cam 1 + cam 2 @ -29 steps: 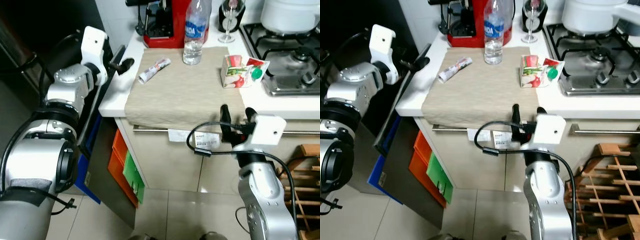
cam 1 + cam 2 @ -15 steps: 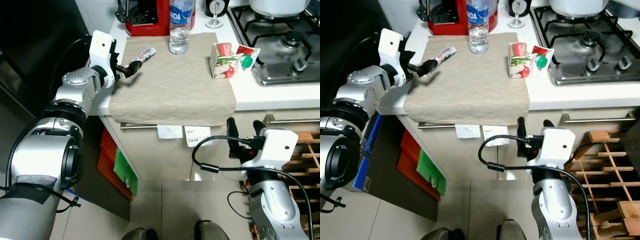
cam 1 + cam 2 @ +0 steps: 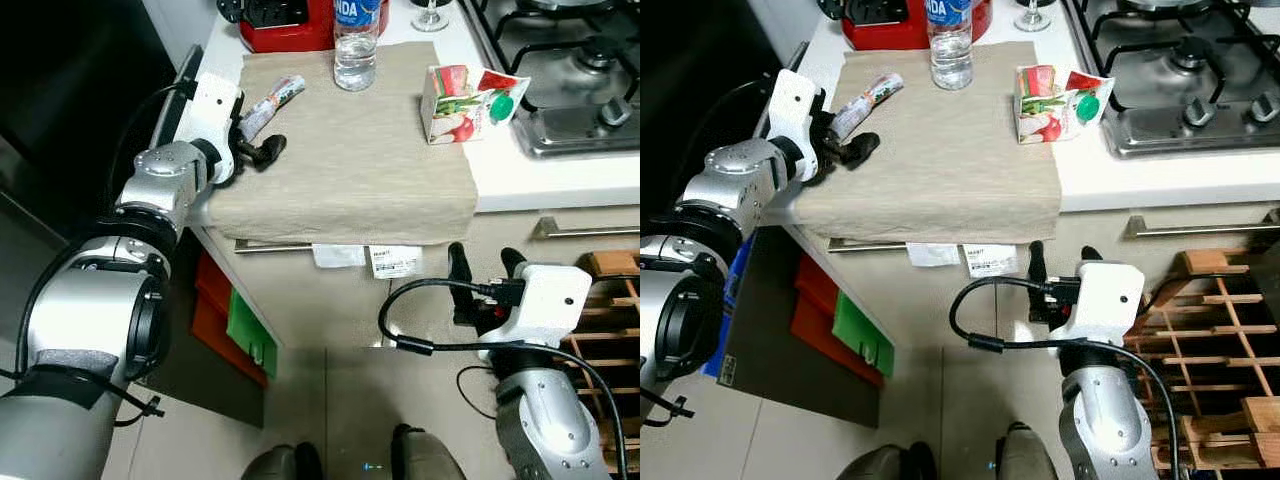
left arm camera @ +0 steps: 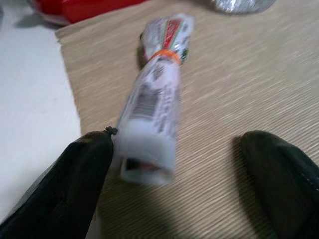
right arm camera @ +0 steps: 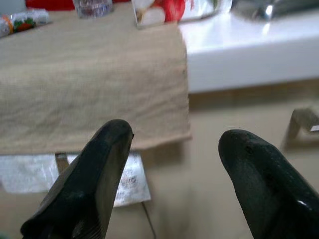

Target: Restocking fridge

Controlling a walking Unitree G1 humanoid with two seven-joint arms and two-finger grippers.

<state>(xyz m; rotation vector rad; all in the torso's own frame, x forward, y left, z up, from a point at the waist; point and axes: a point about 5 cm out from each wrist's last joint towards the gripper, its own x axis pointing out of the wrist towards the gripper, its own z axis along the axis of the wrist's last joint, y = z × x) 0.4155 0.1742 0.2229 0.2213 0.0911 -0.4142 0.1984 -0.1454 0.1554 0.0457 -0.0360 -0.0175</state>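
Note:
The rolled white packet [image 3: 271, 107] will get squeezed thin between my left gripper's fingers when I lift it, because the packet's near end [image 4: 146, 172] is wide open like a hollow tube.
A rolled white packet with red and green print [image 3: 272, 97] lies on the beige cloth [image 3: 360, 160] near its left edge. My left gripper [image 3: 258, 138] rests on the cloth at the packet's near end, open. In the left wrist view the packet [image 4: 155, 99] lies between the two fingers [image 4: 79, 184], close against one of them. A clear water bottle [image 3: 355, 50] stands at the back of the cloth. A juice carton with a green cap [image 3: 466, 92] lies to the right. My right gripper [image 3: 478, 268] is open below the counter edge, holding nothing.
A red appliance [image 3: 285, 12] stands behind the cloth and a gas hob [image 3: 575, 70] is at the right. Paper labels [image 3: 375, 258] hang under the counter. Orange and green bins [image 3: 240, 330] sit beneath at the left, a wooden rack [image 3: 612, 290] at the right, the dark fridge [image 3: 70, 80] far left.
The camera has tilted down and shifted. My left gripper has moved from the counter's left edge onto the cloth, up to the packet's near end. The right gripper has sunk lower before the cabinet.

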